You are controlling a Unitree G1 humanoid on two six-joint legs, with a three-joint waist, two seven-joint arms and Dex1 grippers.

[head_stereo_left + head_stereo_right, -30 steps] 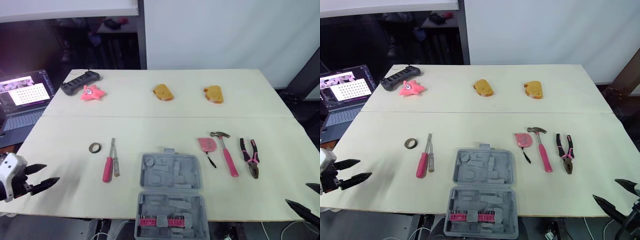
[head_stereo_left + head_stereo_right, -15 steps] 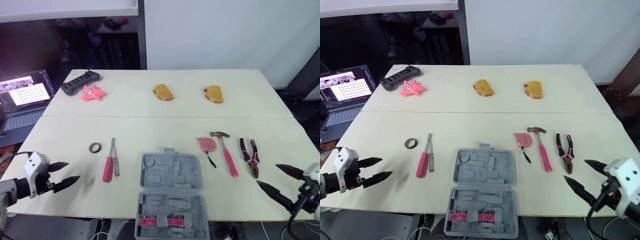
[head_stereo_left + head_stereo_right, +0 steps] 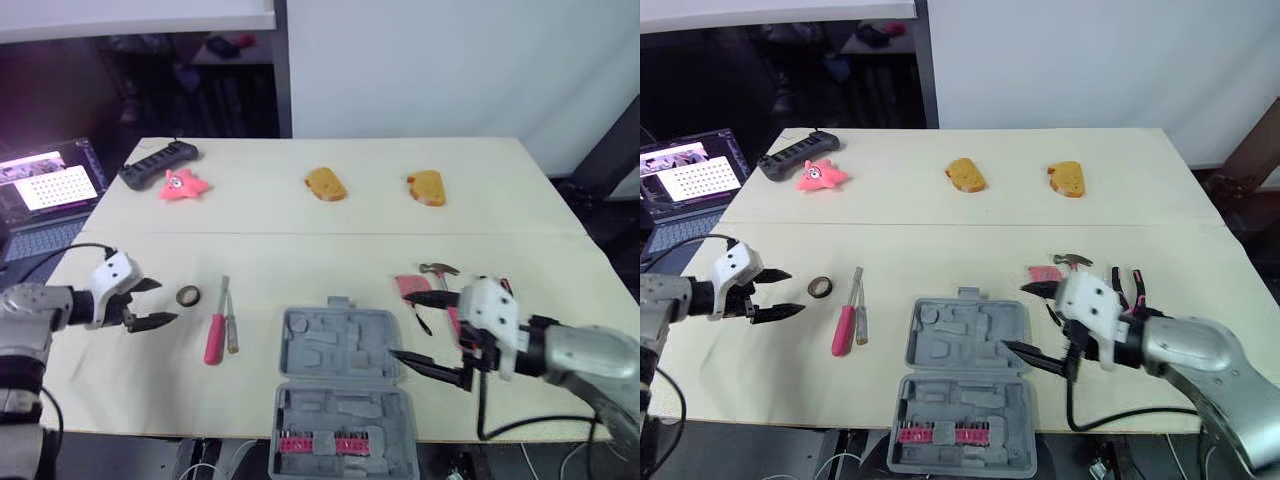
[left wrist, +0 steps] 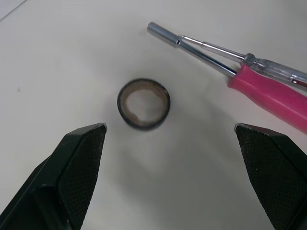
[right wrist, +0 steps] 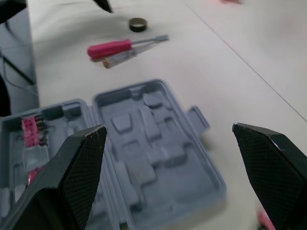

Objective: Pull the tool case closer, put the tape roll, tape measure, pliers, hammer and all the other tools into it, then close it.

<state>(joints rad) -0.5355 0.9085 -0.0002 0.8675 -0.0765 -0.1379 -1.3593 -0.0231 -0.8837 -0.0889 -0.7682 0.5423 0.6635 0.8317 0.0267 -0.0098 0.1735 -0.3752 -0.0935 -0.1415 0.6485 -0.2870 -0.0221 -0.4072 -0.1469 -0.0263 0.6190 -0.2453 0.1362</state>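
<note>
The tool case's upper half has a round corner hollow (image 3: 298,323) about as big as the tape roll (image 3: 188,296). The roll will settle inside when I lower it there.
The grey tool case (image 3: 340,345) lies open at the table's front edge, its lower half (image 3: 345,435) holding a pink bit strip. The brown tape roll (image 3: 189,295) lies to its left, beside a pink screwdriver (image 3: 215,338) and a thin one (image 3: 231,322). My left gripper (image 3: 165,301) is open just left of the roll (image 4: 143,103). My right gripper (image 3: 395,325) is open over the case's right edge (image 5: 144,143). It partly hides the pink tape measure (image 3: 406,286), hammer (image 3: 440,269) and pliers (image 3: 1138,284).
Two bread pieces (image 3: 326,184) (image 3: 426,187), a pink starfish toy (image 3: 183,185) and a black power strip (image 3: 160,163) lie along the table's far half. A laptop (image 3: 50,185) stands off the table's left edge.
Both arms have come in from the table's near corners. The left gripper has moved right up to the tape roll. The right gripper has moved left over the case's right side.
</note>
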